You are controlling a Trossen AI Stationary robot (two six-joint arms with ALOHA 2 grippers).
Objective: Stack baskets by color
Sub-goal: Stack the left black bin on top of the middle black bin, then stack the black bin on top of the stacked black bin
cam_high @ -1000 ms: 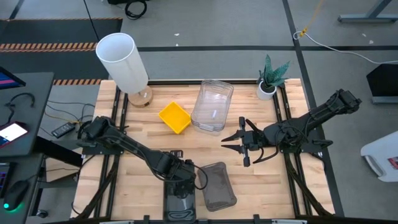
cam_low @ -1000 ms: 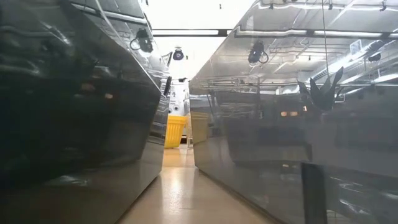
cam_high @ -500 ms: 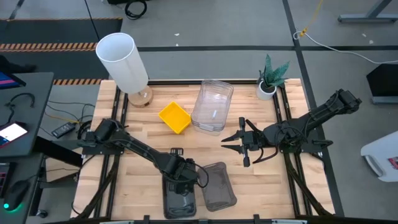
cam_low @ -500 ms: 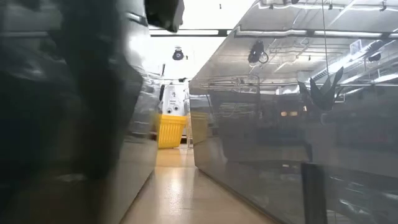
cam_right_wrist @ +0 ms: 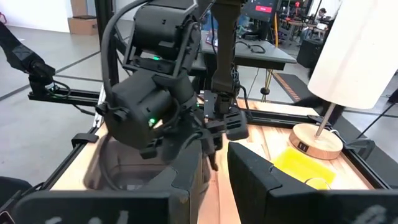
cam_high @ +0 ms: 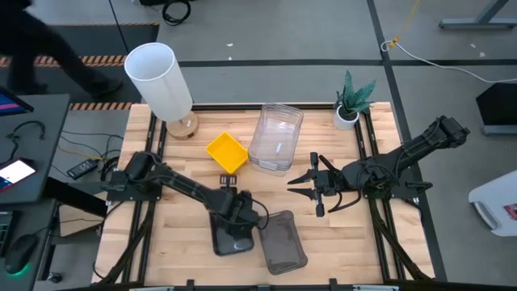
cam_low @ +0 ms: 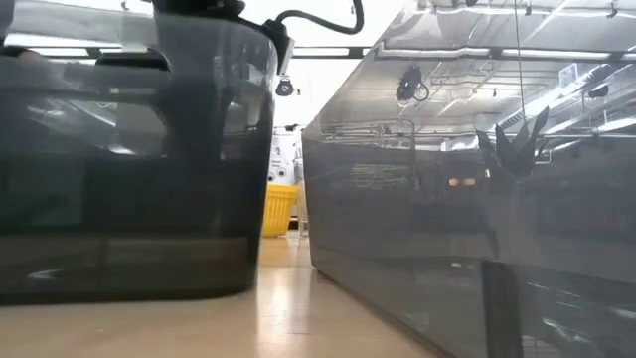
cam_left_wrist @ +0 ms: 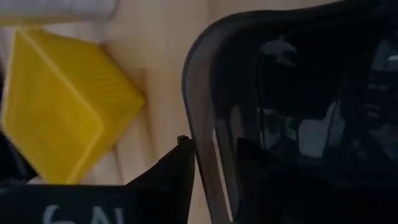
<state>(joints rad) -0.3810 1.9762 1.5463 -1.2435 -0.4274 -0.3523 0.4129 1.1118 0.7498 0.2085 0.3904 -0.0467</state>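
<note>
The dark grey basket's base (cam_low: 129,294) is flat on the wood next to the second basket, and my left gripper's fingers are already apart at its rim (cam_left_wrist: 202,118). My left gripper should rise clear of it next and move over to the second basket.
A dark grey basket (cam_high: 230,241) sits near the table's front edge, with my left gripper (cam_high: 236,215) closed on its far end. A second dark grey basket (cam_high: 283,242) lies on the table just to its right, apart from it. A yellow basket (cam_high: 227,153) and a stack of clear baskets (cam_high: 276,137) rest on the table farther back. My right gripper (cam_high: 297,183) hovers open and empty right of centre, level, pointing toward the table's left. My left gripper's fingers are apart around the dark grey basket's far end wall (cam_left_wrist: 208,140), near a rounded corner. One finger is inside the basket and one outside. The fingers come from above, slanting down. The basket stays upright and low, with its base resting on the table.
A tall white cylinder on a wooden base (cam_high: 161,81) stands at the back left, and a small potted plant (cam_high: 349,101) at the back right. Bare wood lies between the yellow basket and the grey ones. A person's leg shows beyond the table at far left.
My left gripper has tipped steeper downward and drawn back toward the table's far edge, and its fingers are now apart at the dark grey basket's far wall. The basket has shifted with it away from the near edge and turned slightly. The second grey basket has stayed put.
</note>
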